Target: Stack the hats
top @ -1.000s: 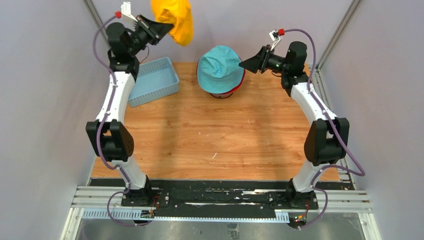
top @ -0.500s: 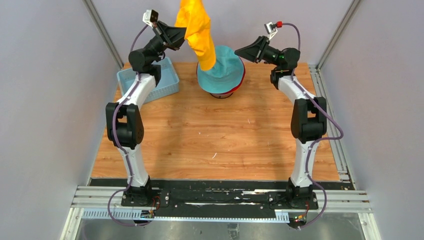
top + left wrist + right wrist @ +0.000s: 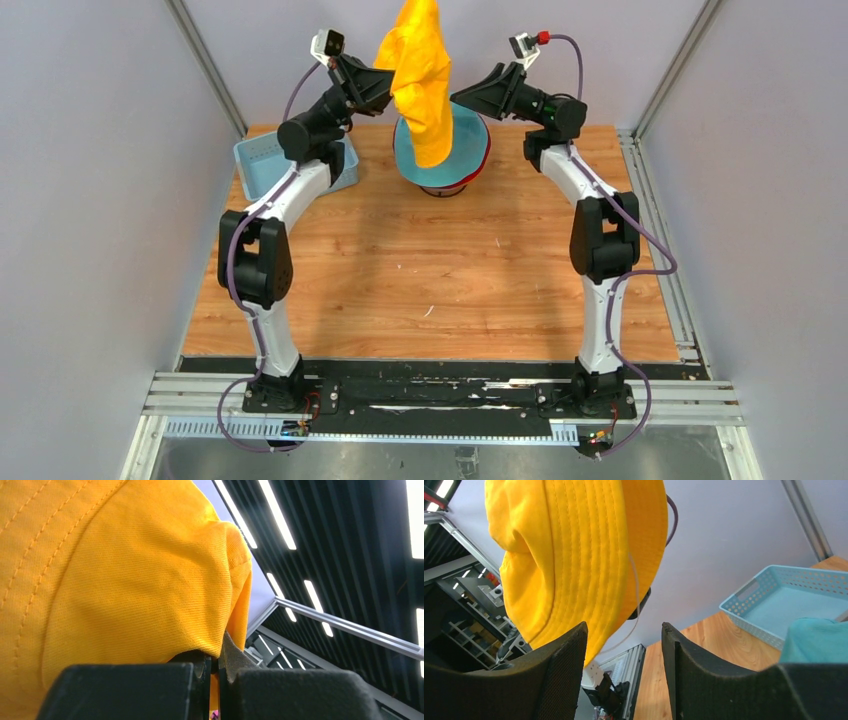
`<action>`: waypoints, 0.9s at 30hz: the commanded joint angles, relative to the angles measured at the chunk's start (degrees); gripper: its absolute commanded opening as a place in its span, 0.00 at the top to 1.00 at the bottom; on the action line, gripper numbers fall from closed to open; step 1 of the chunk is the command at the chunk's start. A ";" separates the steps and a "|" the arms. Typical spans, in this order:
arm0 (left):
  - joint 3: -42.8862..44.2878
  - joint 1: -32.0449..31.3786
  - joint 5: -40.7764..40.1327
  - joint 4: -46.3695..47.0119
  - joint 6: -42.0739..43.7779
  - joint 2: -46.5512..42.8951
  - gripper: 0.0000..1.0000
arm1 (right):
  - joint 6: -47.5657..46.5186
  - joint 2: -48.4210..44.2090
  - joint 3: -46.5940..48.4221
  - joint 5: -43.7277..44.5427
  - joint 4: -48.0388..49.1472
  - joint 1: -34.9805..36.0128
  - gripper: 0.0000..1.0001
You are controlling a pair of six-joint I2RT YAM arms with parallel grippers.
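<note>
I should pinch the yellow hat brim's free edge (image 3: pixel 443 97) with my right gripper and spread the yellow hat over the teal hat, because the yellow hat (image 3: pixel 424 92) hangs folded from my left gripper.
A yellow hat (image 3: pixel 422 80) hangs folded in the air above the stack, pinched at its edge by my left gripper (image 3: pixel 385 80), which is shut on it. Its fabric (image 3: pixel 115 570) fills the left half of the left wrist view, with a fold caught between the jaws. Below it sits a teal hat (image 3: pixel 450 165) on top of a red hat (image 3: pixel 484 152), of which only a rim shows. My right gripper (image 3: pixel 456 96) is open, just right of the hanging yellow hat (image 3: pixel 574 555). One fingertip overlaps the brim's lower edge in the right wrist view, and nothing sits between the jaws.
A light blue perforated basket (image 3: pixel 262 160) stands at the back left of the wooden table (image 3: pixel 420 270), also seen as a basket (image 3: pixel 784 600) in the right wrist view. A dark stand base (image 3: pixel 443 190) shows under the stack. Grey walls close in on both sides.
My left gripper has carried the yellow hat rightward, to hang above the teal hat. My right gripper has risen and moved left toward it, opening slightly.
</note>
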 commanded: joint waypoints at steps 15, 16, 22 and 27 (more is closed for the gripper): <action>-3.52 -1.53 -2.70 6.64 -17.88 -0.99 1.00 | 13.66 0.99 1.86 4.12 13.65 4.06 0.63; -3.19 -1.53 -2.81 6.67 -18.06 -0.65 1.00 | 13.61 0.69 1.69 4.26 13.65 4.10 0.67; -2.32 -1.07 -3.67 6.72 -18.57 1.50 1.00 | 12.52 -1.63 -1.13 4.97 13.65 3.98 0.92; -3.42 0.85 -3.94 6.59 -18.30 2.85 1.00 | 11.20 -3.88 -3.84 5.19 13.58 3.58 0.99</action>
